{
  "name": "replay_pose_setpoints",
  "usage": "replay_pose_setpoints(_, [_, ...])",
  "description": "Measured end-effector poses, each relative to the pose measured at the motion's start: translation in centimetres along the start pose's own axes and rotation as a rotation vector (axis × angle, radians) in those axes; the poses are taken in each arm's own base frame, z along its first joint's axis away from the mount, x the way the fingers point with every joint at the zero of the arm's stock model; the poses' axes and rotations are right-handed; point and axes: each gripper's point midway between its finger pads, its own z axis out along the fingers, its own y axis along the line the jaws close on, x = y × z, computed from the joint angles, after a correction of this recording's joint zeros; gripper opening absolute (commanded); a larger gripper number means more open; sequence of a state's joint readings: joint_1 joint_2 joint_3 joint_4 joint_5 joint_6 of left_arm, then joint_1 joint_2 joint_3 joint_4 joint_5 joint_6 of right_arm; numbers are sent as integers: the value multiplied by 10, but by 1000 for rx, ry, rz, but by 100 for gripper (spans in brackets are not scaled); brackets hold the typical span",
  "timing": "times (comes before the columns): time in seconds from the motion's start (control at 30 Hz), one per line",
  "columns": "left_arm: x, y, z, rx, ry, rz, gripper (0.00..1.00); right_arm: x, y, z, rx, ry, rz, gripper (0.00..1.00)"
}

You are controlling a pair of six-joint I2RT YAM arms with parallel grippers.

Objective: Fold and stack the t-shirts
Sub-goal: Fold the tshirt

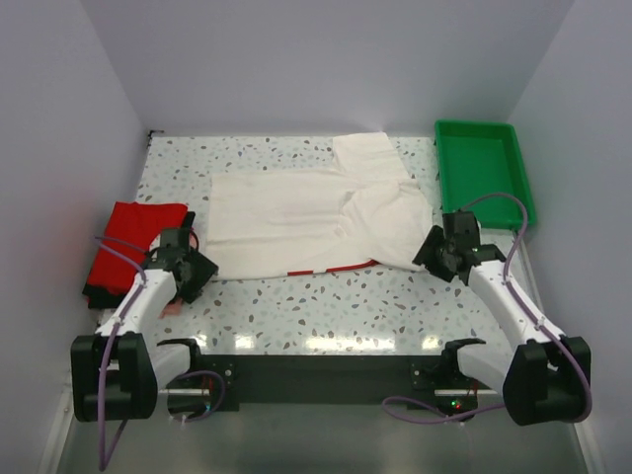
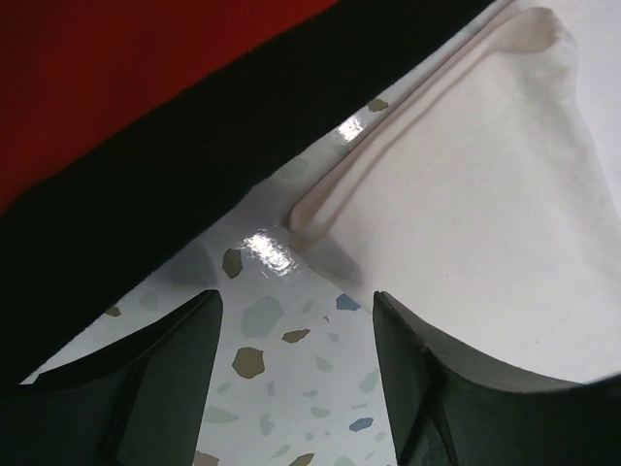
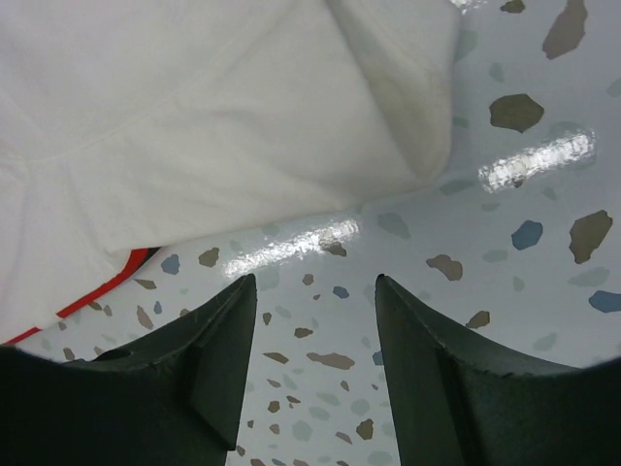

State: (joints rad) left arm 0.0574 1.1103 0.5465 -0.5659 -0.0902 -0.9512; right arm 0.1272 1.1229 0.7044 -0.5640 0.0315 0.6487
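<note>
Next, my right gripper takes hold of the t-shirt's near corner (image 1: 415, 266) beside the bend and pulls the t-shirt's edge straight before folding, because the white t-shirt's near edge bends inward (image 1: 371, 264) where red trim shows.
A cream-white t-shirt (image 1: 316, 212) with red trim lies spread across the middle of the table. A bright red shirt (image 1: 133, 242) lies folded on a dark one at the left edge. My left gripper (image 1: 195, 269) is open and empty, low over the table between the red stack and the white shirt's left corner (image 2: 466, 194). The red shirt (image 2: 126, 68) and the dark one (image 2: 194, 184) fill the left wrist view's upper left. My right gripper (image 1: 441, 255) is open and empty, just off the white shirt's near right corner (image 3: 243, 126), with red trim (image 3: 107, 282) showing.
A green plastic tray (image 1: 482, 168) stands at the back right, beside the white shirt's sleeve. Grey walls close in the table on the left, back and right. Speckled tabletop (image 1: 326, 306) lies between the shirt and the arm bases.
</note>
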Motion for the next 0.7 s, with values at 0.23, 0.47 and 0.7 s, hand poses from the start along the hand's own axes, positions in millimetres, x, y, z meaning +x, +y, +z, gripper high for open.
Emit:
replay_pose_setpoints(0.23, [6,6,7,-22,15,-5,64,-4,-18,10,80,-23,28,56])
replay_pose_setpoints(0.47, [3,1,14,-2,2,-8,50,-2,-31,36,144,12,50,56])
replay_pose_setpoints(0.7, [-2,-6,22,14,-11,-9,22,-1,-34,57,164,33,60,31])
